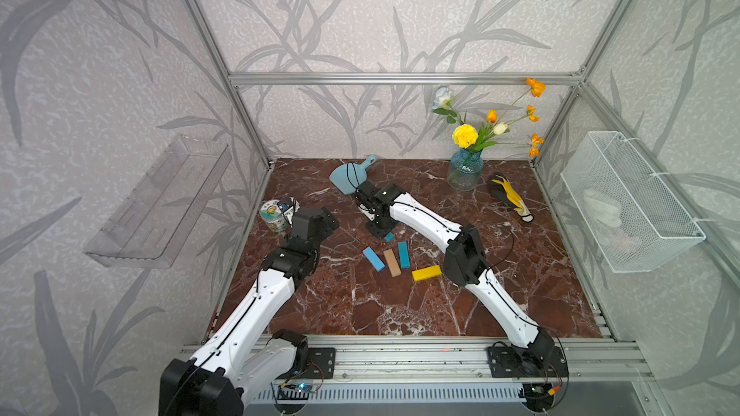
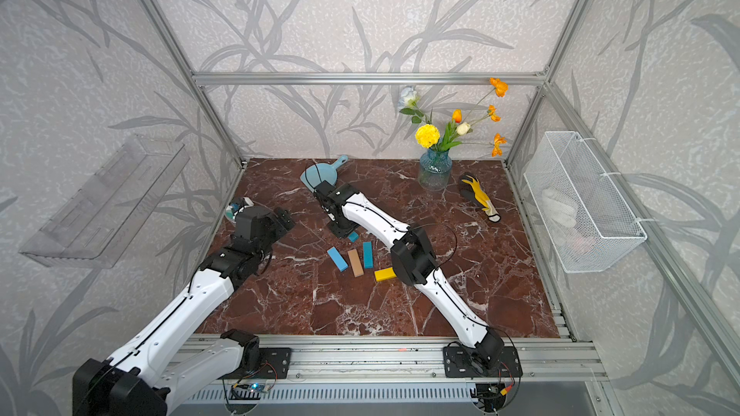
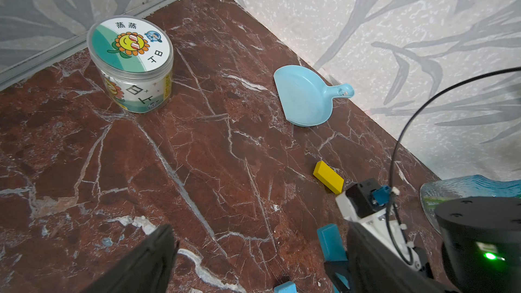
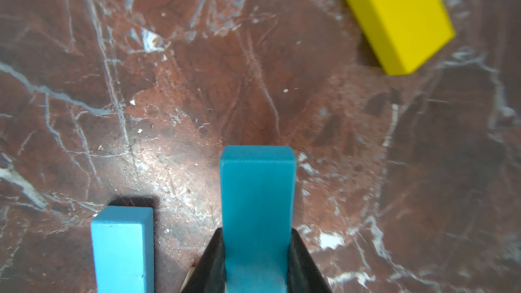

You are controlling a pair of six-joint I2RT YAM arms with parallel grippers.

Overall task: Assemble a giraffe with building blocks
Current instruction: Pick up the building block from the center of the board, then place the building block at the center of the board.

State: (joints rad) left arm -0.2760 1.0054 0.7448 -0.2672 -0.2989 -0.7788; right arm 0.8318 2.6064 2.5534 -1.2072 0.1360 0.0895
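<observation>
The teal block (image 4: 258,184) is crooked and away from the short yellow block's long side (image 4: 364,27). My right gripper should turn the teal block and put its end at that long side.
The building blocks lie loose mid-table, and no giraffe shape shows. In both top views a light-blue block (image 1: 373,258), a tan block (image 1: 392,262) and a teal block (image 1: 403,254) lie side by side, with a yellow block (image 1: 426,272) to their right. My right gripper (image 4: 257,260) is shut on a second teal block (image 4: 258,193), low over the table just behind that row; its tip shows at the teal block (image 1: 389,236). A short yellow block (image 4: 394,18) lies beyond it. My left gripper (image 3: 253,274) stands open and empty near the table's left side.
A printed round tub (image 1: 274,216) stands at the left edge next to my left wrist. A pale-blue dustpan (image 1: 348,178) lies at the back behind the right gripper. A glass vase of flowers (image 1: 464,172) and a glove (image 1: 510,196) sit back right. A wire basket (image 1: 632,202) hangs on the right wall.
</observation>
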